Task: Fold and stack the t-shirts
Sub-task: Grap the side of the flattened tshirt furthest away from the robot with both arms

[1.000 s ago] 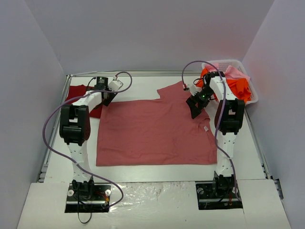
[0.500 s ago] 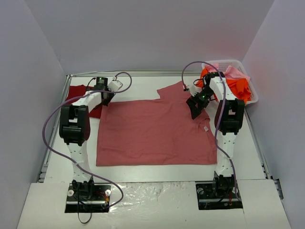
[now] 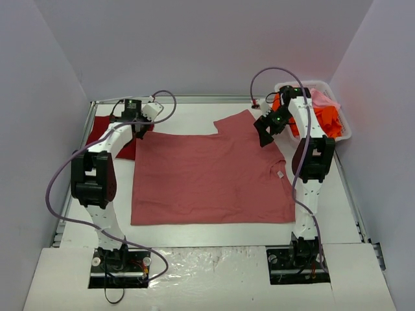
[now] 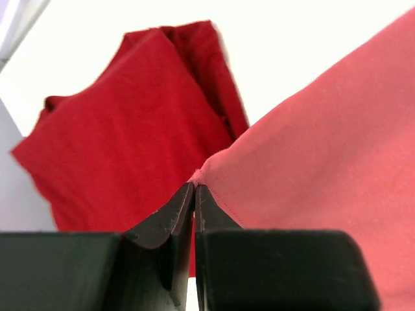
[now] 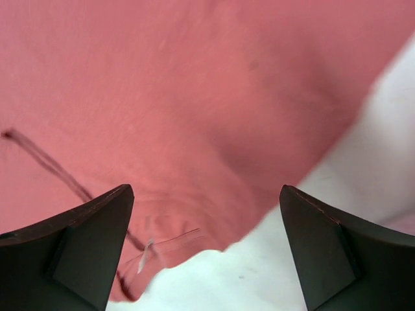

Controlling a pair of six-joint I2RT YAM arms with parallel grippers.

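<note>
The robot's right gripper should grab the sleeve's tip and pull it in before the t-shirt's body is folded, because the rose-red t-shirt's far sleeve pokes out past that body.
A muted rose-red t-shirt lies spread flat across the middle of the table. My left gripper is at its far left corner. In the left wrist view the gripper is shut on that corner of the rose-red cloth. Just behind the corner lies a folded dark crimson t-shirt, at the far left of the table. My right gripper hovers over the shirt's far right sleeve, and in its wrist view it is open above the cloth edge, holding nothing.
A white lattice basket stands at the far right corner, holding bright orange and light pink shirts. Purple cables loop above both arms. Bare white table shows beside the sleeve.
My left gripper has shut on the shirt's far left corner and drawn it slightly farther back and left. My right gripper has moved toward the far edge, over the sleeve.
</note>
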